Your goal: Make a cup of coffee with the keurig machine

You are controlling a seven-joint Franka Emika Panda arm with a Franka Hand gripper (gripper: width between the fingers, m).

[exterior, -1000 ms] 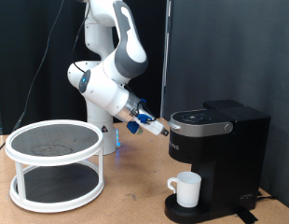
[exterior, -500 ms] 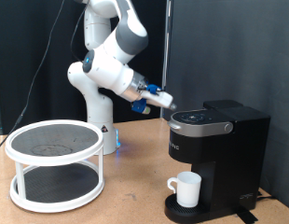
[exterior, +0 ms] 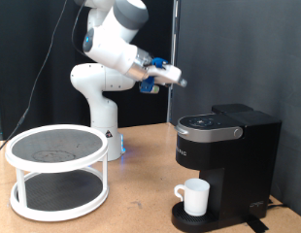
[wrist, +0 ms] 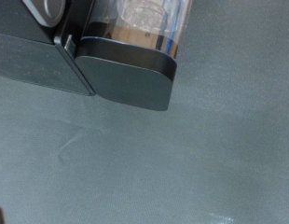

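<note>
I should swing my gripper around and turn its fingers down above the machine's top (exterior: 211, 121), because my gripper points over the keurig machine toward the grey wall (exterior: 233, 78).
The black keurig machine (exterior: 233, 155) stands at the exterior view's right with its lid down. The white cup (exterior: 195, 196) sits upright on the round drip tray (exterior: 189, 220) under the spout. My gripper (exterior: 178, 80) hangs in the air above and slightly left of the machine's top, clear of it, with nothing seen in it. In the wrist view a corner of the keurig machine (wrist: 121, 82) shows from above against the grey backdrop. My fingers are not visible there.
A white round two-tier stand (exterior: 56, 171) stands on the wooden table (exterior: 136, 209) at the exterior view's left. The arm's white base (exterior: 100, 107) rises behind it. A black curtain hangs at the back.
The gripper has risen from the front edge of the machine's top to well above it. The cup and the machine have stayed in place.
</note>
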